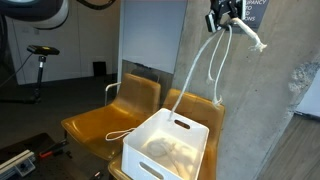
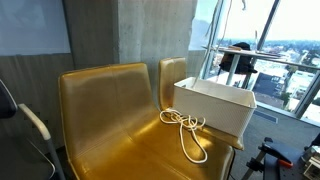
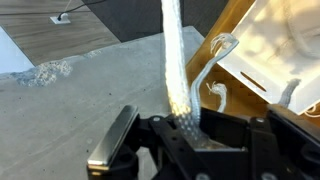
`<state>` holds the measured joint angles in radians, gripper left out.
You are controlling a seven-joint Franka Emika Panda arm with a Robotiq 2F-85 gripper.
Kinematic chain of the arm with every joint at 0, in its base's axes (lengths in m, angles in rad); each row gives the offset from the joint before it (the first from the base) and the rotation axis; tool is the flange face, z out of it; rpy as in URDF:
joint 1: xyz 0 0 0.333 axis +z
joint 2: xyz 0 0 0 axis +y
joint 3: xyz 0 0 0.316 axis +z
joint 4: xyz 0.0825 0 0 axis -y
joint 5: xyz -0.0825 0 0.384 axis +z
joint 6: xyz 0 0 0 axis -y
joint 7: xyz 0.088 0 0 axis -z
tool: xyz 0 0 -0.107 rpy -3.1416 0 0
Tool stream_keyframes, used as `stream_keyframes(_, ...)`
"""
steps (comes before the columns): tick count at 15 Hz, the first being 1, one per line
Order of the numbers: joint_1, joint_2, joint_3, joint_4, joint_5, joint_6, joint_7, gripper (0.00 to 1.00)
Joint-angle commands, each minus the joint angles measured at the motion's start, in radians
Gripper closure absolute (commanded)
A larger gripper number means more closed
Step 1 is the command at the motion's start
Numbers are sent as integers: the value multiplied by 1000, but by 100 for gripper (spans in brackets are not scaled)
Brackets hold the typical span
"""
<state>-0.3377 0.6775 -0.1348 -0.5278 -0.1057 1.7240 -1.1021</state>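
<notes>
The rope's loose strand is hanging past the white plastic box, close to the chair back, so next my gripper swings back over the box's middle before it lowers the rope inside.
My gripper is high up in front of the concrete wall, shut on a white rope. The rope hangs down from it in several strands, the longest reaching into a white plastic box on a yellow chair. More rope lies inside the box, and a loop trails out onto the chair seat. In the wrist view the rope runs straight into my jaws, with the box below. In an exterior view the rope coil lies on the seat beside the box; the gripper is out of frame there.
Two joined yellow chairs stand against a concrete wall. A black stand is at the back of the room. Large windows are beyond the box. A black case lies on the floor.
</notes>
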Motion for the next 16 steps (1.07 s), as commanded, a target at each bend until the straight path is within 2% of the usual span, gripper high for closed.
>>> stream_keyframes(1,-35,44,21,120,15,-66,-24,100)
stream_keyframes(5,-18,61,39,143,17,-131,-27,100)
stream_keyframes(6,-17,44,46,106,22,-142,-26,100)
stream_keyframes(7,-22,35,53,83,31,-175,-23,100)
stream_keyframes(13,-77,76,72,111,84,-411,-20,100)
stream_keyframes(16,-73,97,82,126,96,-439,-21,100)
